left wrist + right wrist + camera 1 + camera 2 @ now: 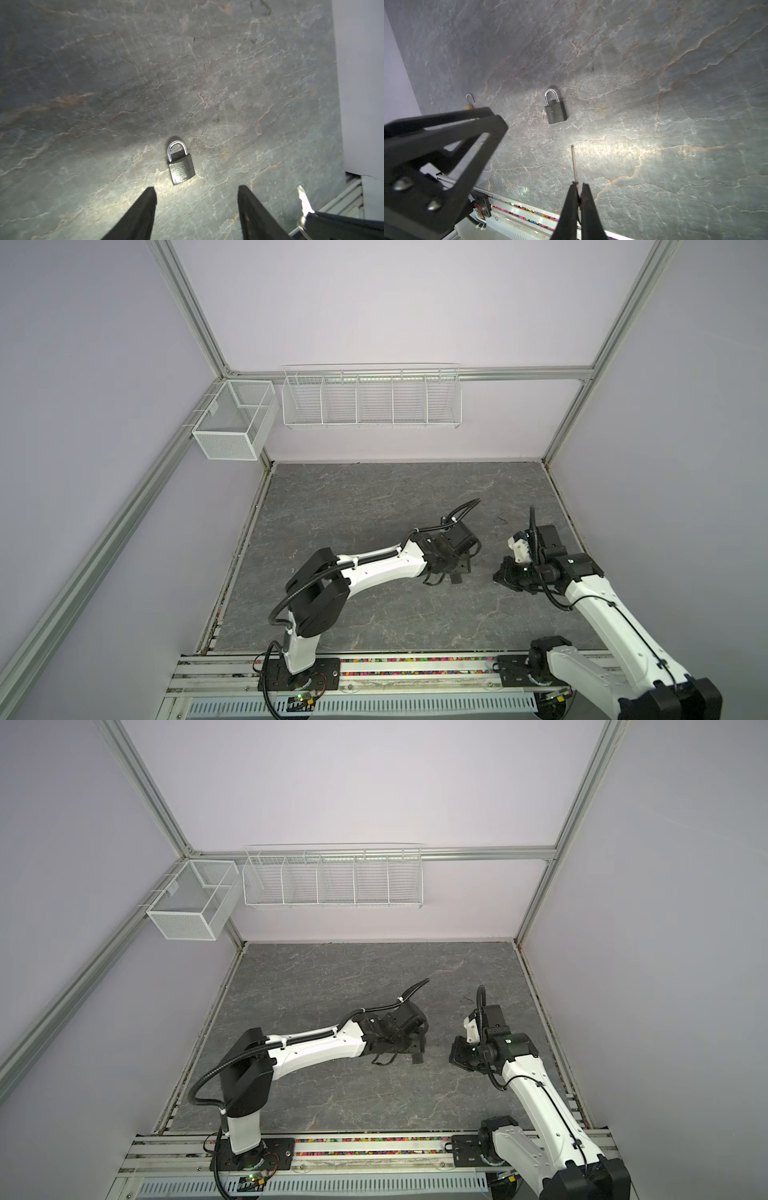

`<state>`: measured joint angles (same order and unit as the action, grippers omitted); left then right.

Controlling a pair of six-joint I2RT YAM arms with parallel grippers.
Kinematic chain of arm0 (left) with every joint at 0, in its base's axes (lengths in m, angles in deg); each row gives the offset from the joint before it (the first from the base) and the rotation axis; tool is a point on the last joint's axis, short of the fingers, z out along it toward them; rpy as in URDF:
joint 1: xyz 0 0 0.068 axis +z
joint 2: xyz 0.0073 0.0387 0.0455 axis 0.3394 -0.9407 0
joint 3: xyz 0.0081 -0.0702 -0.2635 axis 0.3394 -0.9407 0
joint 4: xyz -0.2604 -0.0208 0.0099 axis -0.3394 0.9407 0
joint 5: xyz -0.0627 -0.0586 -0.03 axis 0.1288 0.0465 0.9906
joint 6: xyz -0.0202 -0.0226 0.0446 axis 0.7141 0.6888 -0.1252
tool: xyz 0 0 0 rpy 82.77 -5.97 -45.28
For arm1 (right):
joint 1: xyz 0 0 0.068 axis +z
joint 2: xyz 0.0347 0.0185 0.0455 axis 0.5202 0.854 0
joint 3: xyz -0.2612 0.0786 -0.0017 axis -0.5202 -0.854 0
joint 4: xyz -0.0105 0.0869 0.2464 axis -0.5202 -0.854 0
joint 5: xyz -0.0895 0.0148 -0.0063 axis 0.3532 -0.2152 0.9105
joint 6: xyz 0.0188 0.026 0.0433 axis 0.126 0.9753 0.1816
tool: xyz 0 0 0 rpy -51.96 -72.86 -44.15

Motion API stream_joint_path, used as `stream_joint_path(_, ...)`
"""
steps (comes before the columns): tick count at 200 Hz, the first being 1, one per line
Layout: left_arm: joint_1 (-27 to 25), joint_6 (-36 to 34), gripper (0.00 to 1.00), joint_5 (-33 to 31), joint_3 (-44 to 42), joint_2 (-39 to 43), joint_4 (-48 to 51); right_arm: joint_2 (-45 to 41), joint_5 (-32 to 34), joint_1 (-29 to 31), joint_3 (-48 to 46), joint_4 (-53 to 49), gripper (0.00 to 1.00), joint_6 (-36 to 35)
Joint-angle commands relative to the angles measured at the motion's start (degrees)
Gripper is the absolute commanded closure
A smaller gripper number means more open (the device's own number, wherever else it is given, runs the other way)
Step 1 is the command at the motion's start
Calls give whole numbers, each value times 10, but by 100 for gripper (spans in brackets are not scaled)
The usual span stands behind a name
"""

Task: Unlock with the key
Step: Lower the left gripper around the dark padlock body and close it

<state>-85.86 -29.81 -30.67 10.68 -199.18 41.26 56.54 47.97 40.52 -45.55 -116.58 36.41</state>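
The dark grey padlock lies so that its silver shackle (176, 148) points away from the open fingers of my left gripper. I should keep going down until the fingers are on both sides of the body (182, 170) of the padlock.
A dark grey padlock (181, 166) with a silver shackle lies flat on the stone-look table (104, 83). My left gripper (197, 192) hovers just short of its body. Its black fingers (148, 203) stand well apart with nothing between them. My right gripper (579, 184) is shut on the key (574, 164), whose thin blade sticks out past the fingertips toward the padlock (555, 110), still a gap away. The key (304, 200) also shows bright in the left wrist view. In both top views the two grippers (455, 574) (498, 574) face each other right of centre, and the padlock is hidden there.
A small brass padlock (469, 102) lies behind the left gripper's finger (483, 124). White wire baskets (370, 398) (235, 418) hang on the back wall. An aluminium rail (415, 668) runs along the table's front edge, and the right wall (361, 83) is close.
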Motion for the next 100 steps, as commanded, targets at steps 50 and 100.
stream_joint_path(50, -38, 33, 36, -66, 120, -112, 152, 22, -56, -58, -28, 36, 93, -19)
stream_joint_path(100, -41, 45, 37, -70, 147, -153, 170, 20, -78, -76, -35, 48, 93, -21)
